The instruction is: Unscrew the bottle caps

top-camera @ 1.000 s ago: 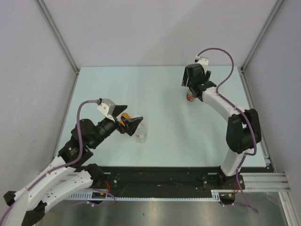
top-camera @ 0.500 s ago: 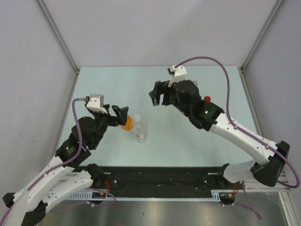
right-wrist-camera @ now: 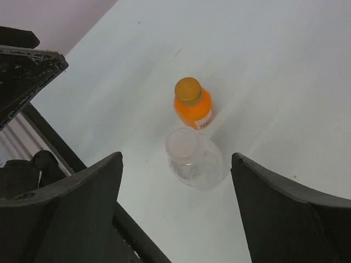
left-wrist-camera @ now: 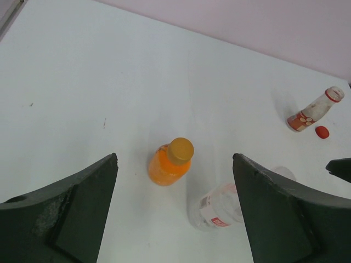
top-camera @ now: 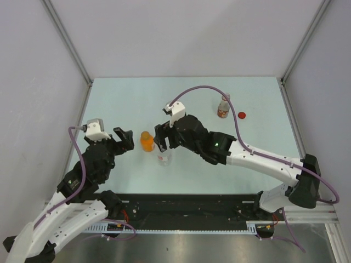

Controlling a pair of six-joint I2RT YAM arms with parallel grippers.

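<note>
The white cap (right-wrist-camera: 184,143) is centred ahead of my right gripper's open fingers, so I should keep moving down over the clear bottle (right-wrist-camera: 202,170) and close them around that cap.
The orange-filled bottle (top-camera: 146,142) stands upright with its orange cap (left-wrist-camera: 180,149) on. The plain clear bottle (top-camera: 164,159) stands just right of it, its white cap (right-wrist-camera: 184,142) on. My left gripper (top-camera: 127,140) is open and empty, left of the orange bottle and apart from it (left-wrist-camera: 171,164). My right gripper (top-camera: 163,139) is open and empty, hovering over the clear bottle (right-wrist-camera: 197,161). The bottle with the reddish label band (top-camera: 222,108) stands at the far right. The red cap (top-camera: 242,115) lies loose on the table beside it.
The pale table (top-camera: 192,98) is walled on three sides by grey panels. The black base rail (top-camera: 186,205) runs along the near edge. My left gripper's finger shows at the upper left of the right wrist view (right-wrist-camera: 27,63).
My right arm has swung from the reddish-label bottle at the far right to above the clear bottle. My left gripper has drawn back leftward off the orange bottle.
</note>
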